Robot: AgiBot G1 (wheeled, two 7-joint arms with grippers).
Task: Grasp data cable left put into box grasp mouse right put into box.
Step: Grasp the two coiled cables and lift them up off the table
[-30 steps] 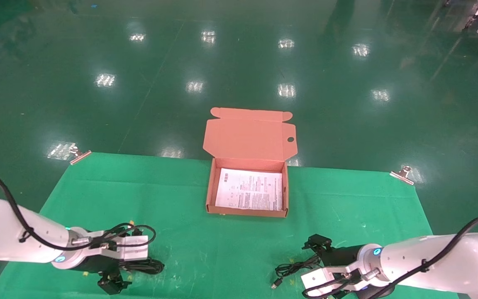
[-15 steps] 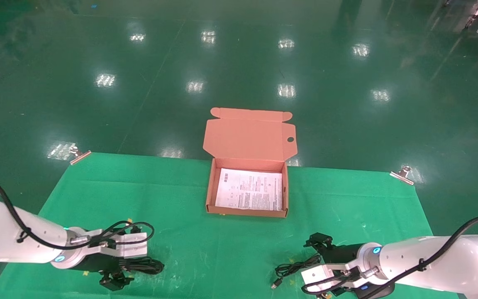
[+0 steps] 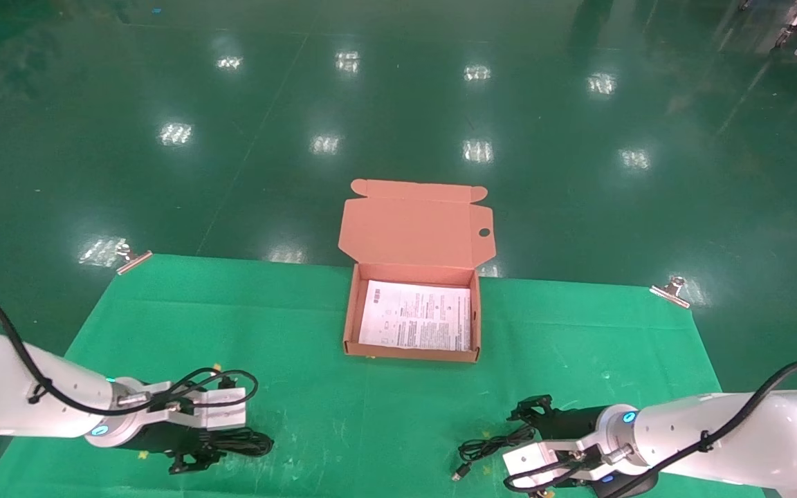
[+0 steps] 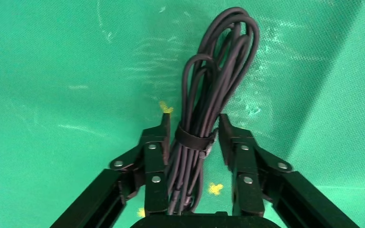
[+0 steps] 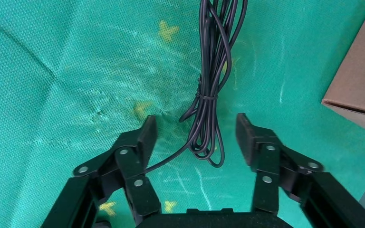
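Observation:
The mouse will come along into the box with the cord when I carry the cord, because a thin piece of the cord [image 5: 170, 158] comes out of the cord's tied bundle [image 5: 209, 98].
The data cable [image 3: 250, 443], a black bundle tied with a strap [image 4: 204, 118], lies on the green cloth at the near left. My left gripper [image 3: 192, 462] [image 4: 193, 126] is down over it, with the jaws narrowed either side of the strap, one finger [image 4: 164, 135] touching. My right gripper [image 3: 528, 409] [image 5: 194, 128] is part open and closing low over the mouse's thin cord [image 3: 488, 446] [image 5: 209, 123]. The mouse itself is partly hidden. The salmon-orange box [image 3: 350, 325] stands open at the table's far middle, and its corner also shows in the right wrist view [image 5: 361, 71].
A printed paper sheet [image 3: 416, 315] lies in the box. The lid flap [image 3: 416, 228] stands up behind it. The cord's plug [image 3: 457, 476] lies near the front edge. Metal clips [image 3: 132, 257] [image 3: 672, 289] hold the cloth's far corners.
My left gripper has sunk onto the cable bundle and its fingers have drawn in round it. My right gripper has dipped slightly over the mouse's cord.

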